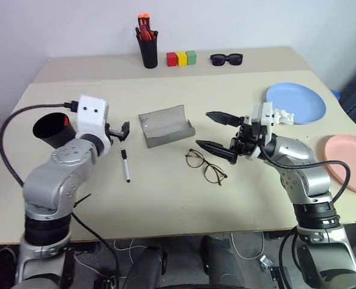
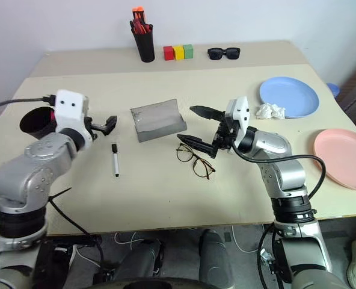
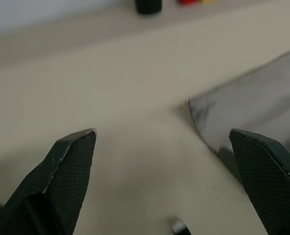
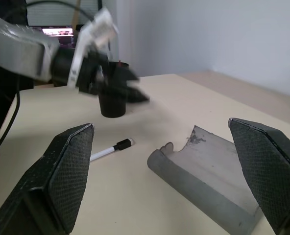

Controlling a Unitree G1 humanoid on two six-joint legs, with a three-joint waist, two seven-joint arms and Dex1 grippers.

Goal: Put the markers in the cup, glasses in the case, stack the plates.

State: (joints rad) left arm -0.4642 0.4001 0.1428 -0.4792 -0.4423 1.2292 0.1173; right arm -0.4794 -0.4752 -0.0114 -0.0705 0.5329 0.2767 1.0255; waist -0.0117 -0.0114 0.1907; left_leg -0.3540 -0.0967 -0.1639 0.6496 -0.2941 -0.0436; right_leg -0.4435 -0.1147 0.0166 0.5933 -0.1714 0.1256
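Observation:
The left gripper's open fingers are across the white marker's narrow body (image 1: 127, 169), so the robot should keep lowering them toward its black cap (image 1: 124, 153) until they are around it.
A white marker (image 1: 125, 164) with a black cap lies on the table just below my left gripper (image 1: 121, 131), which hovers open and empty. Left of it stands the wide black cup (image 1: 50, 130) with a red tip (image 1: 65, 121) showing inside. The grey case (image 1: 165, 125) lies open at the table's middle. The wire-rimmed glasses (image 1: 205, 167) rest in front of it, right beneath my right gripper (image 1: 203, 129), open and pointing left. The blue plate (image 1: 295, 101) and pink plate (image 1: 350, 160) lie apart at the right.
At the back stand a tall black pen holder (image 1: 147, 46) with orange pens, three coloured blocks (image 1: 181, 58) and black sunglasses (image 1: 226, 58). A crumpled white tissue (image 1: 284, 115) lies by the blue plate. A black cable (image 1: 9, 129) loops from my left arm.

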